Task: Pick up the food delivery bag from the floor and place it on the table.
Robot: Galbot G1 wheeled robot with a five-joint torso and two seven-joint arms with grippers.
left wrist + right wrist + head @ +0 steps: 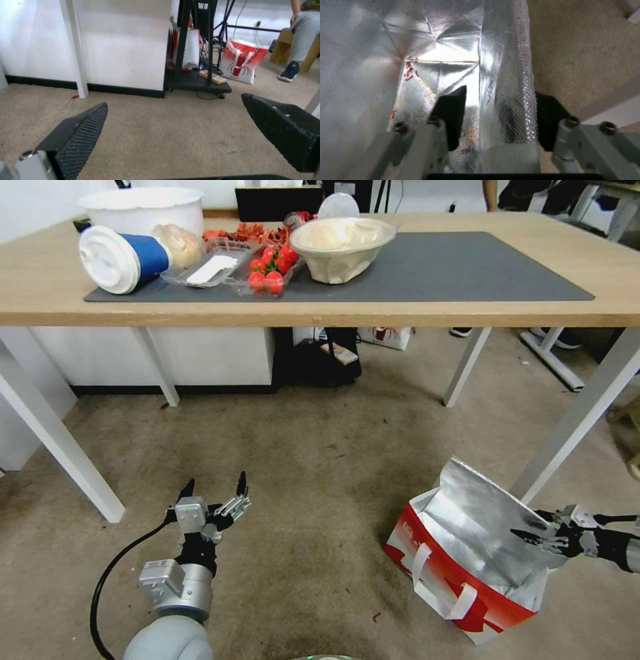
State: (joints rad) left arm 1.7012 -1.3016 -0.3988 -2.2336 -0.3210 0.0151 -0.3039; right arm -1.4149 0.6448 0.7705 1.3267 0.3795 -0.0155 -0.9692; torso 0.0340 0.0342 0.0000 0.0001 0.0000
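Note:
The bag's foil side is thin and creased. The bag's rim (541,523) will bend and the bag will hang tilted, with its opening still open, when I lift it.
The food delivery bag (467,540) stands open on the floor (320,460) at the right, red and white outside, silver foil inside, white strap handles on its near side. My right gripper (527,525) is closing on the bag's right rim. In the right wrist view the right gripper (500,91) straddles the bag's foil wall (506,75), one finger inside and one outside, with a small gap at the inner finger. My left gripper (215,481) hangs open and empty over bare floor at the lower left. The table (200,313) stands beyond, higher than both.
The table holds a grey mat (467,267), and toward its left and centre a tipped cup (120,259), bowls and a tomato tray (270,270). A white table leg (573,427) slants just behind the bag. Another red-and-white bag (243,62) and a black cart (196,85) sit beneath the far side.

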